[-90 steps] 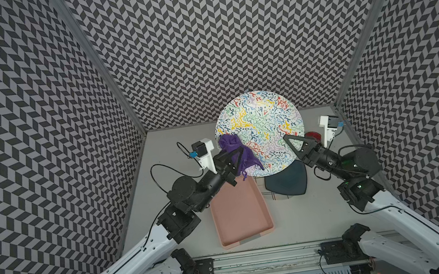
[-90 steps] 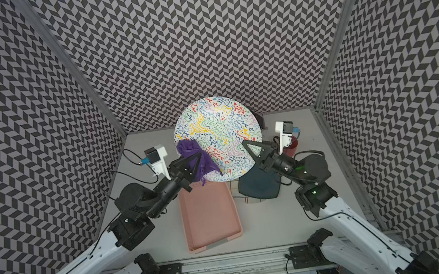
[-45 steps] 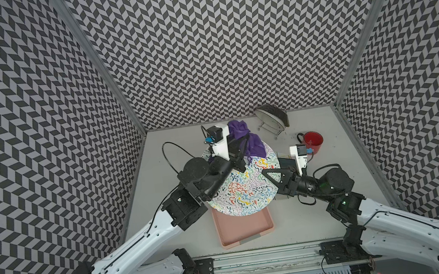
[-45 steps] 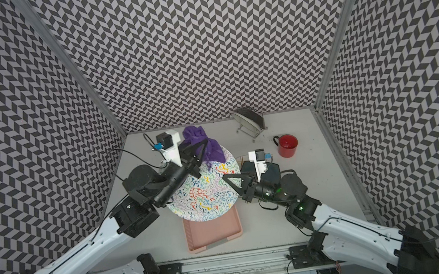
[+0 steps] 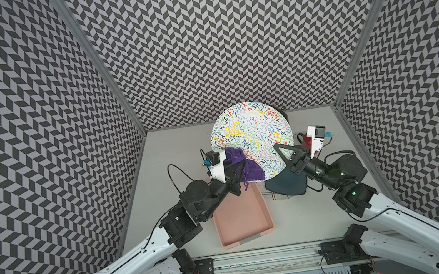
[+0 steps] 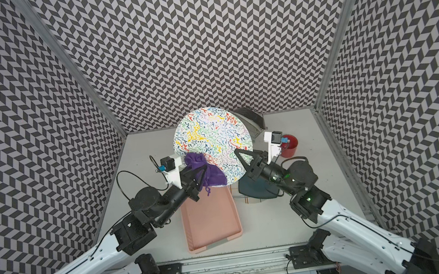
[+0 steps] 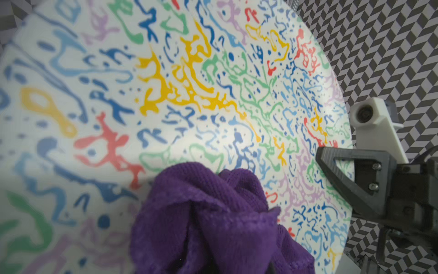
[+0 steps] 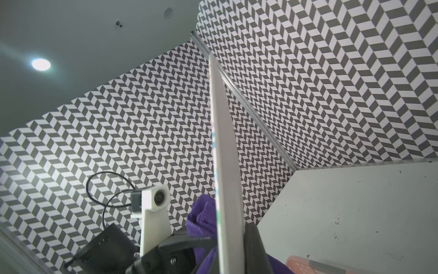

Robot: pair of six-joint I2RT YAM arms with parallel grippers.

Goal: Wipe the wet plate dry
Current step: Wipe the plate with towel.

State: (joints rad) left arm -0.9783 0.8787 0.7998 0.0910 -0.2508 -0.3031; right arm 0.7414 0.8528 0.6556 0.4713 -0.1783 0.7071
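The purple cloth [image 5: 252, 170] is on the plate's squiggled side, and the plate's back faces away. My left gripper should bring the cloth around the plate's rim [image 5: 211, 138] and wipe the back of the plate.
The plate [image 5: 251, 136] [image 6: 211, 141], white with coloured squiggles, is held in the air, tilted up with its face toward the cameras. My right gripper [image 5: 280, 149] [image 6: 240, 155] is shut on its lower right rim. In the right wrist view the plate [image 8: 225, 166] shows edge-on between the fingers [image 8: 254, 249]. My left gripper [image 5: 242, 165] [image 6: 205, 170] is shut on a purple cloth [image 5: 252, 172] [image 6: 215, 177], which is pressed on the plate's lower left face. In the left wrist view the cloth [image 7: 201, 213] hides my own jaws and lies against the plate [image 7: 213, 95].
A pink tray [image 5: 242, 222] [image 6: 209, 220] lies on the table below the cloth. A dark blue dish [image 5: 286, 186] [image 6: 255, 191] sits under the right arm. A red mug [image 5: 308, 141] [image 6: 290, 148] stands behind the right wrist, and a dark rack [image 6: 250, 118] stands at the back wall.
Half a second ago the plate was held nearer to me, over the tray, with the cloth at its far rim. Now it is farther from me and tilted up, cloth at its lower left.
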